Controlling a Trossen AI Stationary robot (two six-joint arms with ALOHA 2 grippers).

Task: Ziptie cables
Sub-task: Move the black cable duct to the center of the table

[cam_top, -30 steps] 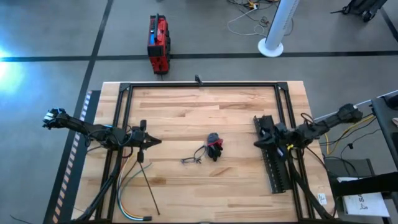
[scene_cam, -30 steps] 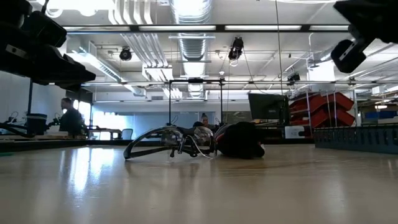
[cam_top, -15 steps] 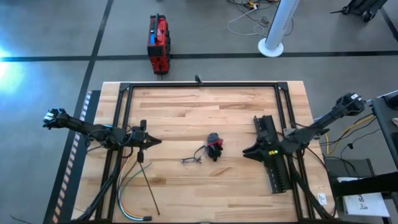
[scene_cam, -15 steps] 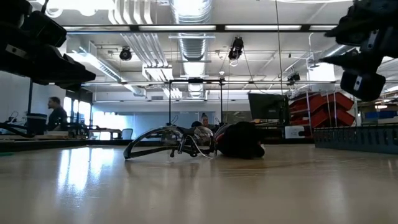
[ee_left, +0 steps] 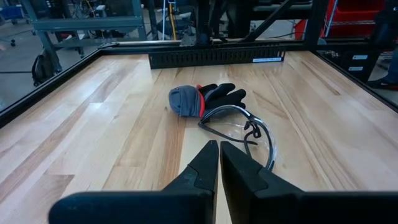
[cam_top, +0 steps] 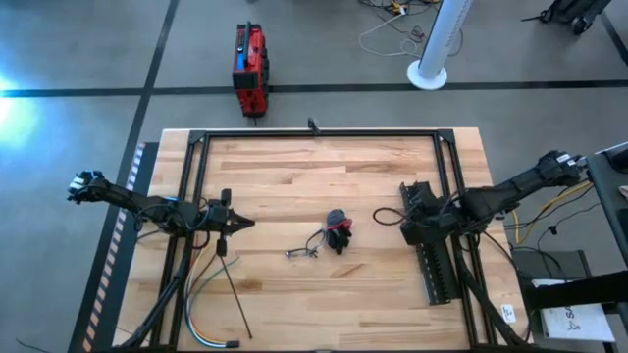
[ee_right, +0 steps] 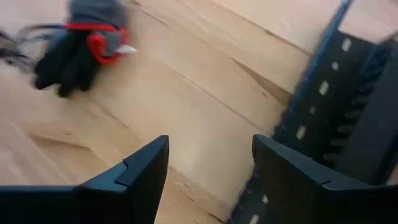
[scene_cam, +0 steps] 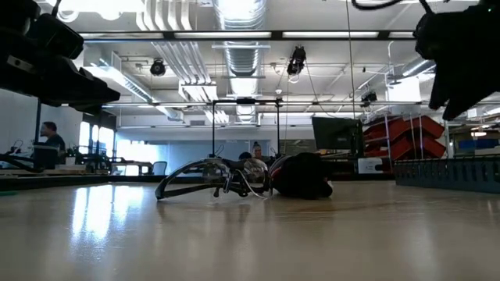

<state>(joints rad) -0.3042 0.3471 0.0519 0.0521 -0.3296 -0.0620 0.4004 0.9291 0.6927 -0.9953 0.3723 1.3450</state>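
Observation:
My right gripper carries on moving its open fingers around the slotted duct's side (ee_right: 304, 81) facing the glove until they close firmly, because clear wood (ee_right: 227, 102) runs beside that side of the duct.
The cables (cam_top: 193, 299), a loose bundle of green, white and blue wires, lie on the table near its front left corner. The ziptie (cam_top: 236, 299), a thin black strip, lies on the wood just to their right. My left gripper (cam_top: 247, 224) (ee_left: 219, 158) hovers shut above the table, just beyond the far ends of the cables and ziptie, holding nothing. My right gripper (cam_top: 379, 215) (ee_right: 210, 149) stands open above the wood between the black slotted duct (cam_top: 435, 257) and the glove (cam_top: 339, 229), with nothing between its fingers.
A grey, black and red glove (ee_left: 205, 99) and dark-framed safety glasses (ee_left: 244, 127) lie at mid-table. The slotted duct (ee_right: 336, 118) lies along the right side. A black frame (cam_top: 314, 134) borders the table. Bare wood stretches across the far half.
My right gripper has opened. It has turned downward by the duct's left edge, first dipping toward the near edge, then coming back toward the far edge, and now points down at the wood between the duct and the glove. Nothing on the table has moved.

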